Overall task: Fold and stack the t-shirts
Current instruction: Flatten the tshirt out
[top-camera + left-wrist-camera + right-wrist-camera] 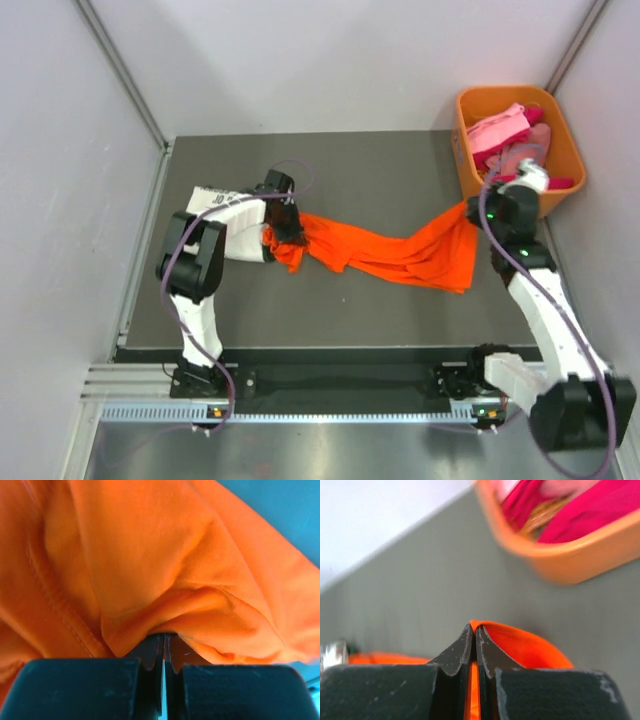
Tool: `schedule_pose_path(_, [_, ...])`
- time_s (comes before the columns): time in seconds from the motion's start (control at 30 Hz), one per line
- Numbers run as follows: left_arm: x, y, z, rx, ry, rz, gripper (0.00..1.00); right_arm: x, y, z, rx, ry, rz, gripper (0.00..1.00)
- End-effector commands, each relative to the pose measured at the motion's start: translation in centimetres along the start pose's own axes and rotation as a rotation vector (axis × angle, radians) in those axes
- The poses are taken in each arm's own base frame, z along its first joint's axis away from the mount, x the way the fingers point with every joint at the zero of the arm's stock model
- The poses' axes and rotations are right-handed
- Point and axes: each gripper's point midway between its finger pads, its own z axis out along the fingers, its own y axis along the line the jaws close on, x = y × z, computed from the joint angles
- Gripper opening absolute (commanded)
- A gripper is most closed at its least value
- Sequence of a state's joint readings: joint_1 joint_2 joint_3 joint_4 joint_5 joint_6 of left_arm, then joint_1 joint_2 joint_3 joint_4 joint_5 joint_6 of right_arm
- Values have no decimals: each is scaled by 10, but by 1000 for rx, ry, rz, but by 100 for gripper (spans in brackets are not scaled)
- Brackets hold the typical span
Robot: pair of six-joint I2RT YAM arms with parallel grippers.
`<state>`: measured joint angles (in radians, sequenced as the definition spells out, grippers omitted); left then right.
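My left gripper is working on the orange t-shirt, which lies crumpled in a narrow strip [365, 250]. My left gripper should lift the t-shirt's bunched end [284, 250] high together with my right gripper to shake the t-shirt open.
A bright orange t-shirt [395, 252] lies stretched and crumpled across the middle of the dark table [380, 170]. My left gripper [285, 228] is shut on its left end; in the left wrist view the cloth [150, 565] bunches over the closed fingertips [152, 652]. My right gripper [487, 208] is shut on the shirt's right corner, lifted near the bin; the right wrist view shows orange cloth [530, 647] pinched between the pads [465, 647]. A white t-shirt with black print [222, 205] lies under my left arm. Pink, red and magenta t-shirts [510, 135] fill the bin.
A rigid orange plastic bin [568, 150] stands at the table's back right corner, close to my right gripper; it also shows in the right wrist view [580, 555]. Grey walls enclose the table on three sides. A metal rail [300, 395] runs along the near edge.
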<state>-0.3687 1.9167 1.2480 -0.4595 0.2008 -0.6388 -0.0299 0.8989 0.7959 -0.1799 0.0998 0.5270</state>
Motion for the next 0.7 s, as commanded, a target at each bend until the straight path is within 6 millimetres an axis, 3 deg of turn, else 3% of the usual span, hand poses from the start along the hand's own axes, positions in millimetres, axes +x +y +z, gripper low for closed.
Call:
schedule_pose_path(0.0, [-47, 31, 16, -83, -56, -27, 0, 26, 47, 24, -103, 74, -62, 0])
schedule_pose_path(0.1, [-63, 45, 19, -91, -66, -76, 0, 42, 79, 30, -173, 115, -74, 0])
schedule_pose_path(0.13, [-81, 76, 10, -116, -91, -160, 0, 61, 106, 40, -214, 172, -105, 0])
schedule_pose_path(0.17, [-81, 77, 10, -116, -91, -162, 0, 61, 107, 40, -214, 172, -105, 0])
schedule_pose_path(0.23, [-92, 114, 0, -170, -119, -241, 0, 83, 124, 46, -239, 229, -131, 0])
schedule_pose_path(0.27, [-95, 127, -3, -191, -133, -284, 0, 84, 136, 48, -259, 234, -139, 0])
schedule_pose_path(0.3, [-100, 153, -10, -221, -158, -350, 0, 97, 140, 53, -258, 268, -155, 0])
schedule_pose_path(0.33, [-93, 173, -13, -237, -154, -406, 0, 107, 151, 51, -277, 290, -169, 0])
schedule_pose_path(0.37, [-95, 185, -15, -234, -175, -455, 0, 107, 161, 51, -296, 294, -177, 0])
schedule_pose_path(0.4, [-101, 209, -27, -235, -209, -531, 0, 119, 164, 55, -298, 325, -192, 0])
schedule_pose_path(0.43, [-88, 223, -28, -239, -199, -581, 0, 125, 170, 53, -312, 339, -205, 0])
schedule_pose_path(0.5, [-101, 239, -41, -186, -270, -641, 0, 129, 172, 55, -313, 354, -222, 0])
schedule_pose_path(0.53, [-100, 234, -40, -160, -268, -639, 0, 127, 170, 55, -302, 349, -226, 0])
schedule_pose_path(0.67, [-105, 186, -33, -71, -258, -513, 0, 117, 149, 62, -251, 325, -223, 0])
